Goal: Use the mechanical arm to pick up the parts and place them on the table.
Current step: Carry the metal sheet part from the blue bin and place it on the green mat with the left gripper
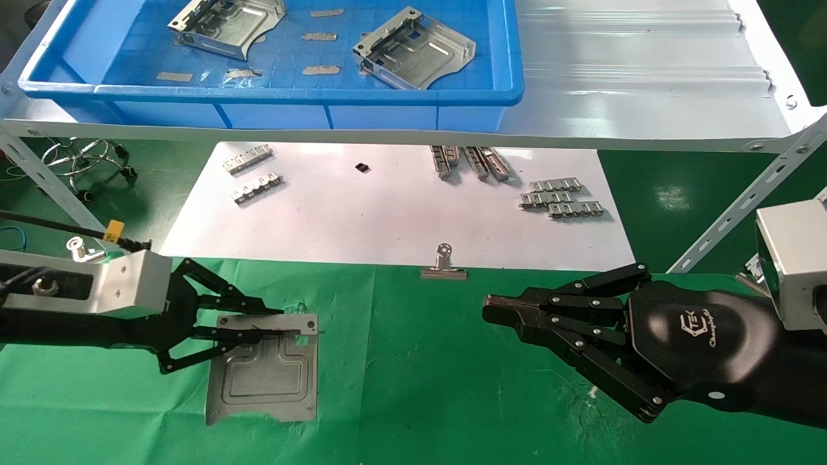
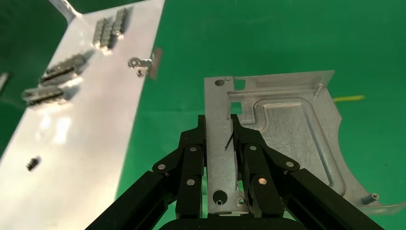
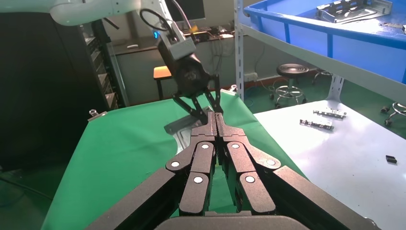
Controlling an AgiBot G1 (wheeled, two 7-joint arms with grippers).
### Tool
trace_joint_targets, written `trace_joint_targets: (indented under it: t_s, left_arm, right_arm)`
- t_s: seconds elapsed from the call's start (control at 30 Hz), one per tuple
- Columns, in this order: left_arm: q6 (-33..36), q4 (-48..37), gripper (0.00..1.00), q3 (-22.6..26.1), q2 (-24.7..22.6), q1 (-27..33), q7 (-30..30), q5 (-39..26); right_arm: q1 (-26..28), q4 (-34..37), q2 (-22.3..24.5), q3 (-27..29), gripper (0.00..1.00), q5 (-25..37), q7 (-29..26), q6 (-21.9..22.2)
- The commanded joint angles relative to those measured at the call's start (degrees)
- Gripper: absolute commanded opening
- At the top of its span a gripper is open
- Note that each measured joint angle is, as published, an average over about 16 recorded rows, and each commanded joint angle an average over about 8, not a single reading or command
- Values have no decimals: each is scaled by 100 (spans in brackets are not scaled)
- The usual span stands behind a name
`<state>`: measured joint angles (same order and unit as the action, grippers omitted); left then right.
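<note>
The silver part is hanging over clear green cloth (image 1: pixel 260 435) with its recessed side (image 1: pixel 267 380) up. My left gripper should go on lowering it until it rests there, and then let go.
One silver part (image 1: pixel 265 374) (image 2: pixel 287 139) is held up above the green table (image 1: pixel 420 387) at the front left. My left gripper (image 1: pixel 291 323) (image 2: pixel 219 122) reaches in from the left above the table. Its fingers press on both sides of the part's far edge strip, which fills the gap between them. Two more parts (image 1: pixel 226 22) (image 1: pixel 413 48) rest in the blue bin (image 1: pixel 271 97) on the shelf. My right gripper (image 1: pixel 491 310) (image 3: pixel 215 117) hovers over the cloth at the right, shut and holding nothing. It points toward the left arm.
A white paper sheet (image 1: pixel 387 213) lies behind the cloth with several ribbed strips (image 1: pixel 562 197) on it. A binder clip (image 1: pixel 444 265) sits at its front edge. The grey shelf (image 1: pixel 646 77) overhangs the back, and its angled braces come down at both sides.
</note>
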<state>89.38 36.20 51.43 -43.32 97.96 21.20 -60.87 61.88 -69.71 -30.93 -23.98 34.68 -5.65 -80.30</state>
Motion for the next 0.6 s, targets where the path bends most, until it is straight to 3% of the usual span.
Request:
trace_joint_targets:
  t_s: [0.03,0.6]
  left_arm:
    - [-32,-173,0,77,-51,-54,145,-62]
    - [-591,-759,0,327,-440,-307,967,-572]
  right_arm:
    - [0,0,0,0,0,0,0,0]
    - [0,0,0,0,0,0,0,0]
